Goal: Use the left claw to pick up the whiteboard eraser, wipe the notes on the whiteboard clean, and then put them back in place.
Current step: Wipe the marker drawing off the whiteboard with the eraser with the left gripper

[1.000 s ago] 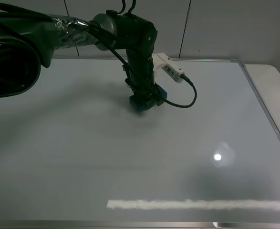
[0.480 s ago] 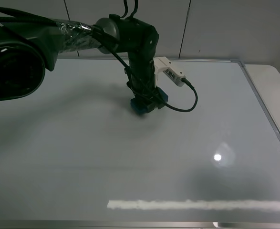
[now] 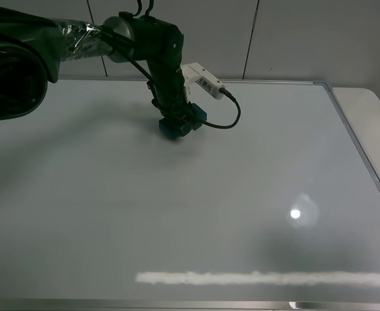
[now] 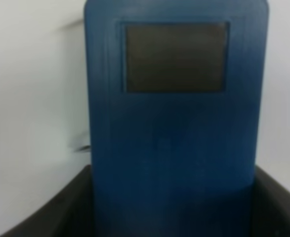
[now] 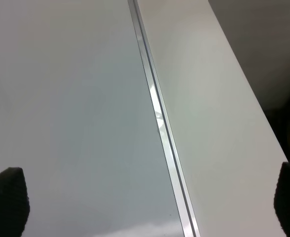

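Observation:
A thin dark mark (image 4: 81, 147) is on the whiteboard next to the eraser, so next I wipe the eraser back over that spot (image 4: 79, 140) with my left gripper before lifting off.
The whiteboard (image 3: 190, 214) fills most of the exterior view, glossy white with a thin silver frame. My left claw (image 3: 176, 120) points down at the board's back middle and is shut on the whiteboard eraser (image 3: 177, 129), a teal-blue block pressed on the board. In the left wrist view the eraser (image 4: 174, 138) fills the picture, with a dark patch on its face and the gripper's dark body below it. A faint thin dark mark (image 4: 80, 147) lies beside it; I cannot tell if it is the notes. No scribble shows in the exterior view. My right gripper (image 5: 147, 202) is open and empty over the board's frame.
A small white labelled box (image 3: 201, 80) and black cable (image 3: 232, 120) hang off the left arm. A white glare streak (image 3: 261, 278) and a round light spot (image 3: 296, 214) lie on the board. The frame edge (image 5: 159, 123) borders a white table surface (image 5: 209, 123).
The left claw has slid the eraser to the left and toward the back of the board. The glare streak has shifted slightly.

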Controlling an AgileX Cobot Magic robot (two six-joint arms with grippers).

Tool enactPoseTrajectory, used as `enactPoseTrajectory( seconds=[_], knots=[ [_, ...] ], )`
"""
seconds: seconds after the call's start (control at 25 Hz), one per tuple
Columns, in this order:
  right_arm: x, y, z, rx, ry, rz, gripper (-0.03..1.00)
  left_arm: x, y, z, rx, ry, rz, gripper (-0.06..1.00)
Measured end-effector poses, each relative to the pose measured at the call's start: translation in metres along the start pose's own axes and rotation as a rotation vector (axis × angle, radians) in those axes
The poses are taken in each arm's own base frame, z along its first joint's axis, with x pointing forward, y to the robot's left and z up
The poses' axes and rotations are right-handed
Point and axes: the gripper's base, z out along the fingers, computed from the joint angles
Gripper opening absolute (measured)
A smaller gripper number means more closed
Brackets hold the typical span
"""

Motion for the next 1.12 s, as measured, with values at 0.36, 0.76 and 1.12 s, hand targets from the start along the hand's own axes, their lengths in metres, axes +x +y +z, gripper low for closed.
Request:
enactPoseTrajectory(
  seconds=[0.36, 0.76, 1.12],
  knots=[
    [0.0, 0.0, 0.0, 0.0, 0.0, 0.0, 0.99, 0.017, 0.053, 0.0, -0.085, 0.016, -0.046, 0.55],
    [0.0, 0.0, 0.0, 0.0, 0.0, 0.0, 0.99, 0.005, 0.032, -0.001, -0.116, 0.017, 0.038, 0.55],
    [0.0, 0.0, 0.0, 0.0, 0.0, 0.0, 0.99, -0.015, -0.033, 0.001, -0.037, -0.017, 0.135, 0.55]
  ],
)
